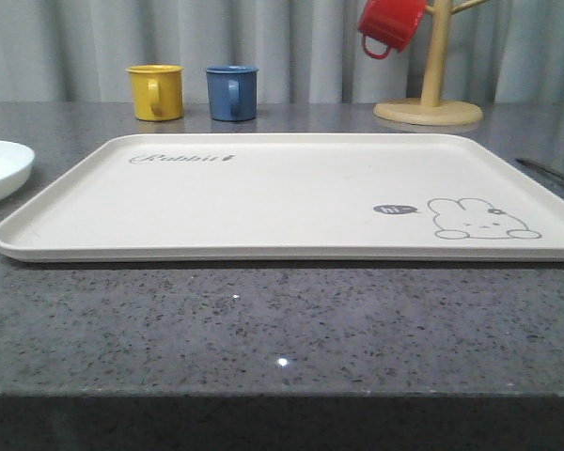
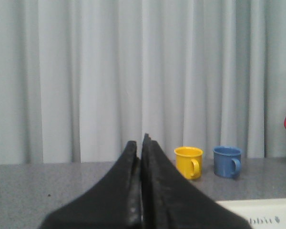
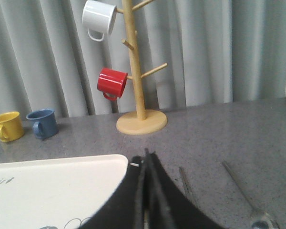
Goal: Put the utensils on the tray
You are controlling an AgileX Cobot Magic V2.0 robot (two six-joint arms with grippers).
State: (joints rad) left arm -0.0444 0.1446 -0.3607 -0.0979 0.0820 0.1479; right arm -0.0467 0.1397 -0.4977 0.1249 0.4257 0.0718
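Note:
The white plate (image 1: pixel 2 171) is next to the cream tray and far from my right gripper, so next my left gripper puts the plate onto the tray (image 1: pixel 195 188) before the utensils.
The cream tray (image 1: pixel 263 193) with the rabbit drawing lies bare in the middle of the grey table. Thin silver utensils (image 1: pixel 551 174) rest on the table just past its right edge. In the right wrist view a flat metal handle (image 3: pixel 185 182) and a spoon (image 3: pixel 248 196) lie on the table beside the tray's corner (image 3: pixel 52 186). My right gripper (image 3: pixel 145 157) hovers between that corner and the utensils, its black fingers pressed together. My left gripper (image 2: pixel 139 143) is also shut, holding nothing, with a tray corner (image 2: pixel 260 210) beside it.
A white plate (image 1: pixel 0 169) sits at the tray's left. A yellow mug (image 1: pixel 156 91) and a blue mug (image 1: pixel 232 92) stand behind the tray. A wooden mug tree (image 1: pixel 430 94) at the back right carries a red mug (image 1: pixel 388 25) and a white mug (image 3: pixel 99 16).

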